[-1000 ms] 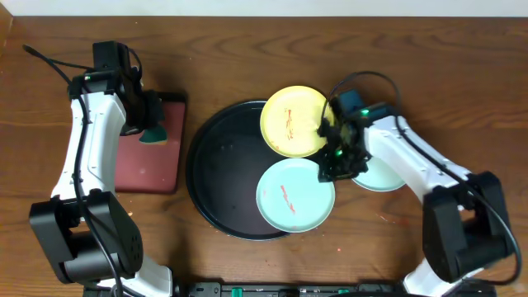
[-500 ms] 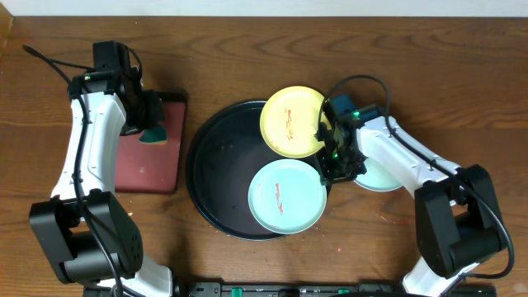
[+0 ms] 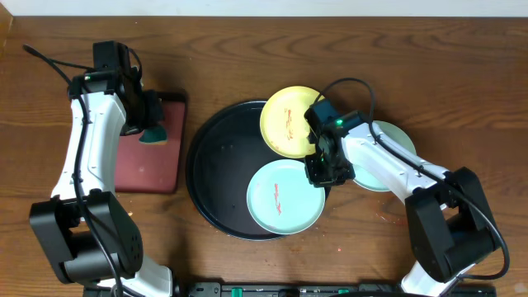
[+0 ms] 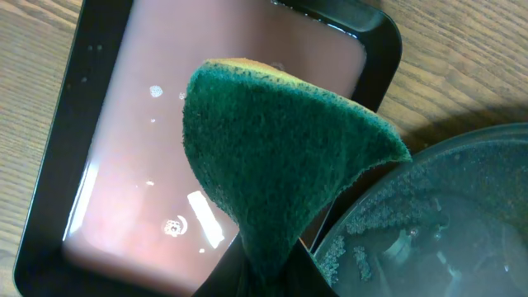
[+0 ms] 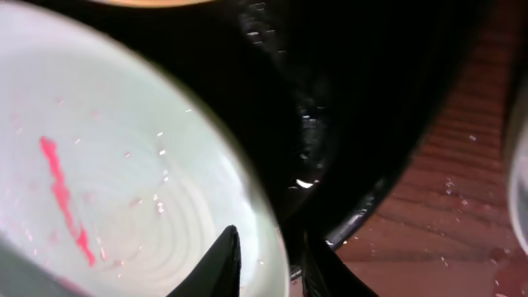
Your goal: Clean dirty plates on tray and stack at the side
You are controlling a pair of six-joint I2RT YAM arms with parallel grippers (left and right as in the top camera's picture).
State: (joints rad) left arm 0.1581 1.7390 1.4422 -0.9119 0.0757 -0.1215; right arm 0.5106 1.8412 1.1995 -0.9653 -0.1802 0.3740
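Note:
The smeared mint plate is lying over the black tray's rim (image 3: 304,228), so next my right gripper shifts the plate into the black tray's empty area (image 3: 228,172) and keeps it still for scrubbing.
The black tray (image 3: 213,169) holds a mint green plate (image 3: 280,198) with a red smear at its front right. A yellow plate (image 3: 289,120) with orange smears rests on the tray's back right rim. A second mint plate (image 3: 388,157) lies on the table right of the tray, partly under my right arm. My right gripper (image 3: 326,171) is partly open around the smeared mint plate's right rim. In the right wrist view its fingers (image 5: 266,257) straddle that rim (image 5: 124,181). My left gripper (image 3: 151,132) is shut on a green sponge (image 4: 280,157) above the reddish-brown tray (image 4: 157,124).
The small reddish-brown tray (image 3: 148,157) sits left of the black tray. The black tray's wet edge (image 4: 445,214) shows at the lower right of the left wrist view. Bare wood table (image 5: 462,214) lies right of the black tray (image 5: 371,91).
My right gripper has moved left and drawn the smeared mint plate further into the tray. The mint plate on the table is now more uncovered. The left arm has not moved.

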